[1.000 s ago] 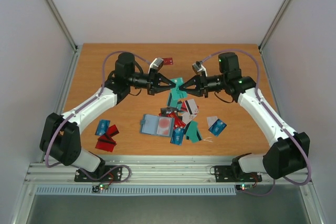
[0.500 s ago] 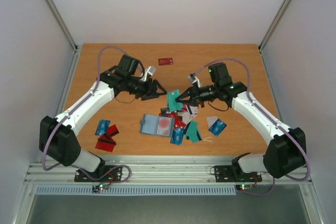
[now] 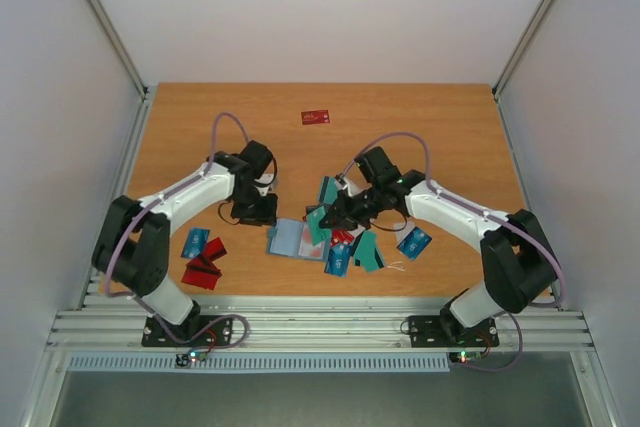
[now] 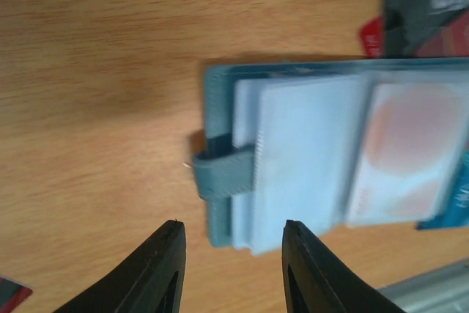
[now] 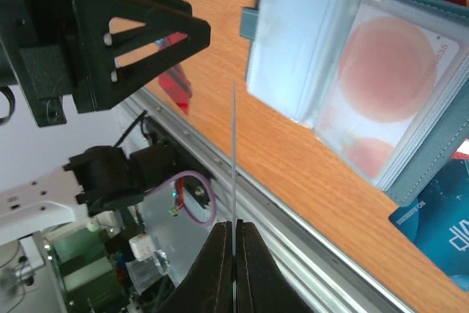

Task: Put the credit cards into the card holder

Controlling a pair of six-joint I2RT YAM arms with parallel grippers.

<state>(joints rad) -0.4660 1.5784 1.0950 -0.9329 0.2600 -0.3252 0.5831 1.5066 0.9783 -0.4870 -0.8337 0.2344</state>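
The card holder sits loose beneath the teal card and should have its strap tab taken and held still by the robot's left gripper before the card goes in.
The card holder lies open near the table's front, its light blue-grey pockets up; it also shows in the left wrist view and the right wrist view. My left gripper is open and empty, its jaws just short of the holder's left edge and strap tab. My right gripper is shut on a teal credit card, seen edge-on, held upright over the holder's right part. More credit cards lie piled right of the holder.
A red card lies alone at the far middle. Blue and red cards lie at the front left, a blue card at the right. The metal rail runs along the table's front edge.
Both arms have swung down and toward the front. My right gripper has carried the teal card to the holder. My left gripper has dropped to the holder's left edge.
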